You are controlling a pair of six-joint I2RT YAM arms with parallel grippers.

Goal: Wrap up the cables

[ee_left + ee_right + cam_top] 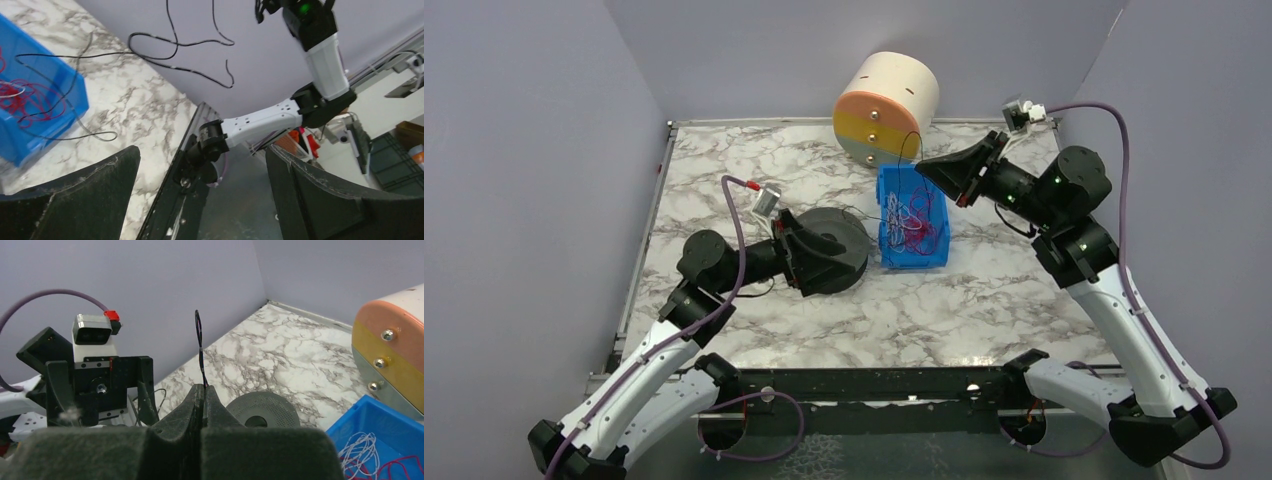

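Note:
My left gripper is open, and the dark wire's loose loops (176, 45) hang free ahead of its fingers. It should go on moving toward the loops and close on the wire (200, 74).
The cables (914, 222) are a tangle of thin red, white and dark wires in a blue bin (886, 250). They also show in the left wrist view (30, 97) and the right wrist view (361, 450). My right gripper (927, 166) is above the bin's far end. In its own view it (204, 388) is shut on one dark wire (200, 347) that sticks up past the fingertips. That wire's loose loops hang in the air in the left wrist view (172, 50). My left gripper (814, 258) is by a dark spool (836, 248), wide open (202, 195) and empty.
A pastel cylinder (886, 95) lies on its side at the back, just behind the bin. The spool also shows in the right wrist view (264, 409). Grey walls close the table on the left, back and right. A black rail (854, 385) runs along the near edge.

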